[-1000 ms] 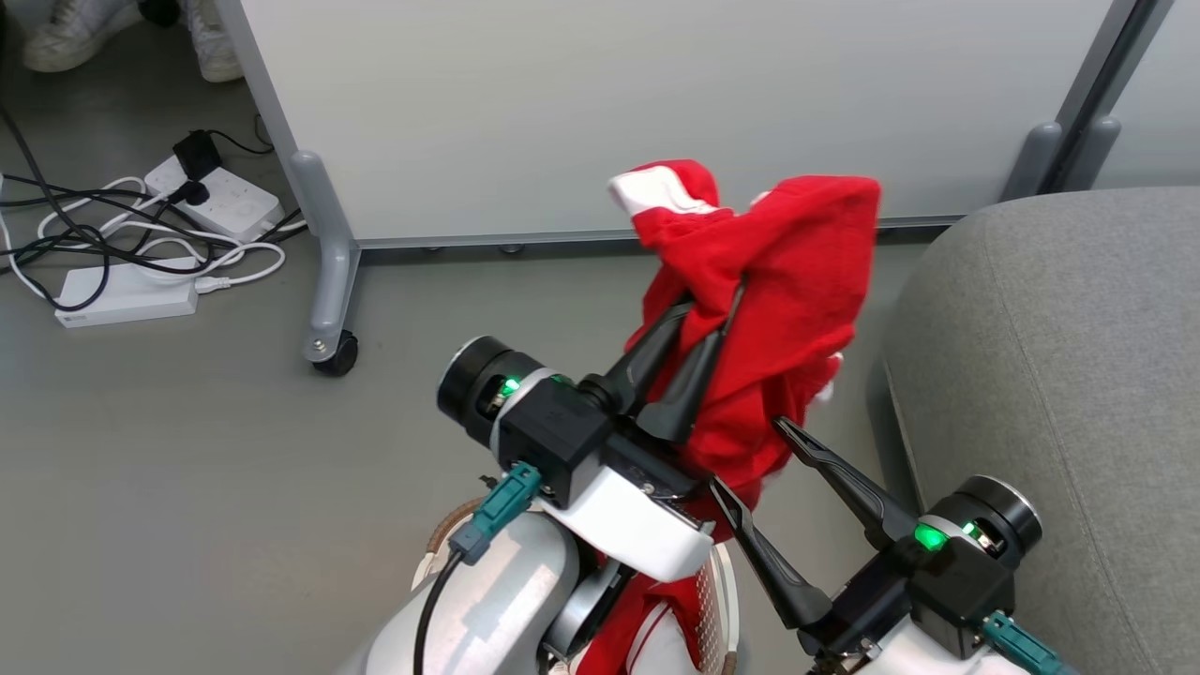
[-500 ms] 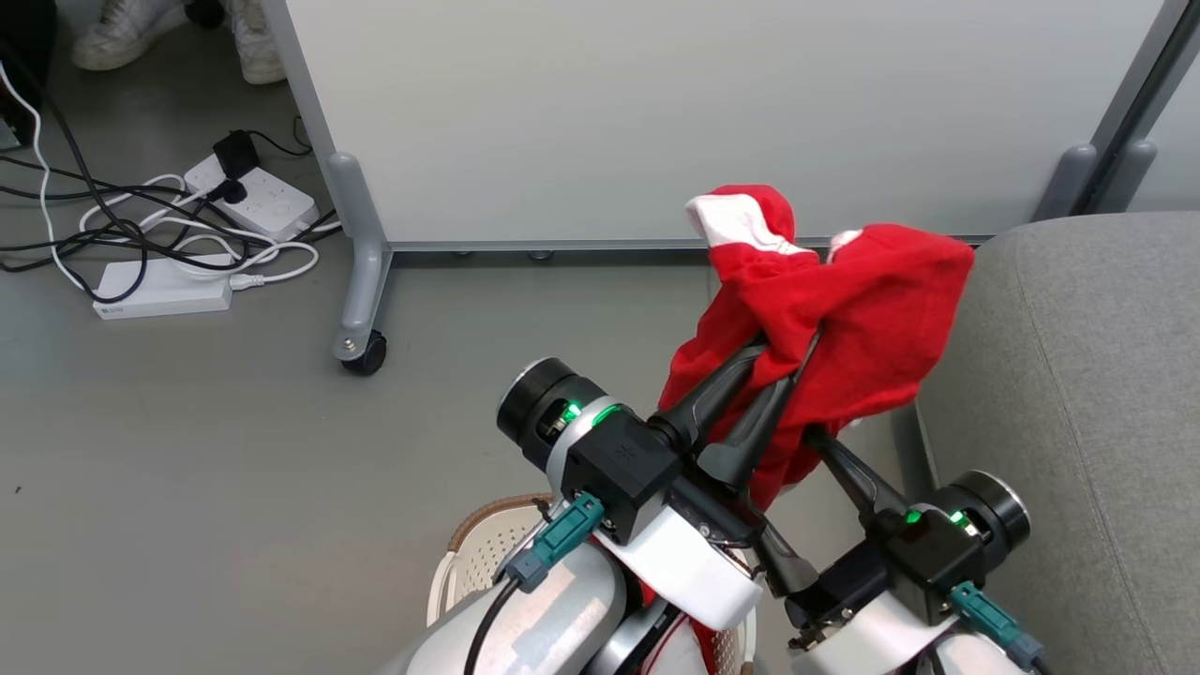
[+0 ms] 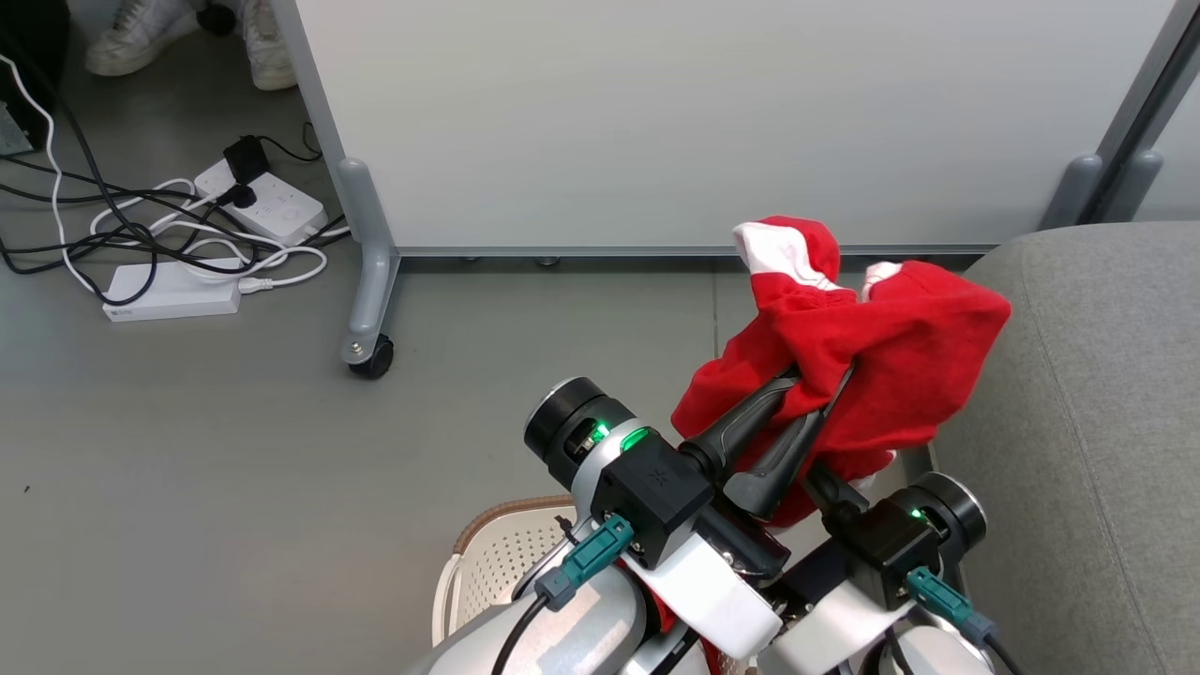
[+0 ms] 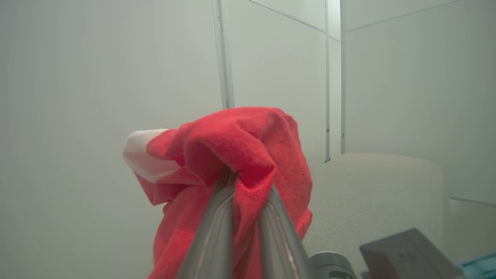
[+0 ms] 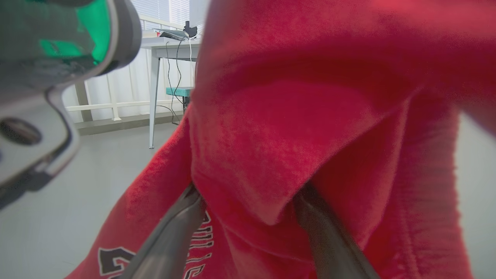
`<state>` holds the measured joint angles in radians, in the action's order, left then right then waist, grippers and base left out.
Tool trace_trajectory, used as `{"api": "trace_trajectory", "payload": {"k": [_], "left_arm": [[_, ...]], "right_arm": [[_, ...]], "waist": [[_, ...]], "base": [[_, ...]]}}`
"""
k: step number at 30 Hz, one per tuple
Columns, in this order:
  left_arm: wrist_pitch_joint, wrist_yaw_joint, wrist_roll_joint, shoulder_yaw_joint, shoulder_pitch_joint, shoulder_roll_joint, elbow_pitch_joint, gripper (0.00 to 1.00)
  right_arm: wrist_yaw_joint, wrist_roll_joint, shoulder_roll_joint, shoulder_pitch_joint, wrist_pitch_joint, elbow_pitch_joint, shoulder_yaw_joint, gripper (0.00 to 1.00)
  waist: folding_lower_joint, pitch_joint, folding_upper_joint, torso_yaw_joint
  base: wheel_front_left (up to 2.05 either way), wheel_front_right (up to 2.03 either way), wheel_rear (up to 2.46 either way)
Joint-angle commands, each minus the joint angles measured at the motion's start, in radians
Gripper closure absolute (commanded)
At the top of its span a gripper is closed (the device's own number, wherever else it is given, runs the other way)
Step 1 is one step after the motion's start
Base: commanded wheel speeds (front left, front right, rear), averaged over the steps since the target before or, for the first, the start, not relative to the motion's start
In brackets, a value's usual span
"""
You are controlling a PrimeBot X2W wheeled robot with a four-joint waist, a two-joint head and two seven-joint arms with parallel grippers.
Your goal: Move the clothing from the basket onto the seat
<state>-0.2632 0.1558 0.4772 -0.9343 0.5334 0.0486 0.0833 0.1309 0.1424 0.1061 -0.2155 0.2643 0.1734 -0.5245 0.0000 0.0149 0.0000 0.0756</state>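
Note:
I should expect the cream basket [image 3: 502,562] to still have another piece in it when I carry this clothing over, because red fabric [image 3: 664,613] shows beneath my left arm.
The clothing [image 3: 900,347], red fabric with a white band, hangs bunched in the air against the left edge of the grey seat [image 3: 1087,422]. My left gripper [image 3: 825,375] is shut on a fold of it; in the left wrist view the two fingers pinch the clothing [image 4: 240,139] at the gripper [image 4: 248,182], with the seat [image 4: 379,186] behind. My right gripper [image 5: 248,197] is open beneath, its fingers [image 5: 182,217] spread wide and their tips hidden under draped red clothing [image 5: 294,128] with dark lettering. The cream basket [image 3: 497,553] peeks out below my left arm.
A white partition on a grey wheeled foot [image 3: 370,347] stands behind the clothing. Power strips and tangled cables [image 3: 187,253] lie on the floor at the left. A person's white shoes [image 3: 141,37] show at the top left. A desk [image 5: 166,42] stands far off.
The camera has swung, shifting the whole picture. My left gripper has carried the clothing right, up to the seat's edge. The right gripper has drawn in under the left arm, still spread.

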Motion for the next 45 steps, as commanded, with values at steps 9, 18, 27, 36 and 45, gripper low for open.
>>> {"api": "trace_trajectory", "payload": {"k": [9,18,27,36,45], "left_arm": [[-0.001,0.012,-0.008,0.017,0.001,0.003,0.028,1.0],[-0.001,0.005,-0.019,0.063,-0.026,0.003,0.058,1.0],[-0.001,-0.02,-0.035,0.079,-0.058,0.004,0.152,1.0],[-0.001,-0.093,-0.043,0.036,-0.068,0.004,0.211,0.22],[-0.001,-0.103,-0.045,0.049,-0.076,0.004,0.232,0.0]], "right_arm": [[0.0,0.049,-0.03,0.004,0.0,0.047,0.073,1.0],[0.0,0.08,-0.04,0.019,0.0,0.004,0.186,1.0],[0.0,0.119,-0.05,0.03,0.0,-0.069,0.281,1.0],[0.0,0.138,-0.053,0.03,0.0,-0.1,0.313,1.0],[0.0,0.117,-0.052,0.033,0.001,-0.117,0.322,1.0]], "waist": [[0.0,-0.002,0.0,0.018],[0.0,0.008,0.0,0.014],[0.0,0.02,0.0,0.007],[0.0,0.024,0.0,0.006],[0.0,0.028,0.0,0.009]], "base": [[0.0,0.0,0.0],[0.0,0.0,0.0],[0.0,0.0,0.0],[0.0,0.0,0.0],[0.0,0.0,0.0]]}}
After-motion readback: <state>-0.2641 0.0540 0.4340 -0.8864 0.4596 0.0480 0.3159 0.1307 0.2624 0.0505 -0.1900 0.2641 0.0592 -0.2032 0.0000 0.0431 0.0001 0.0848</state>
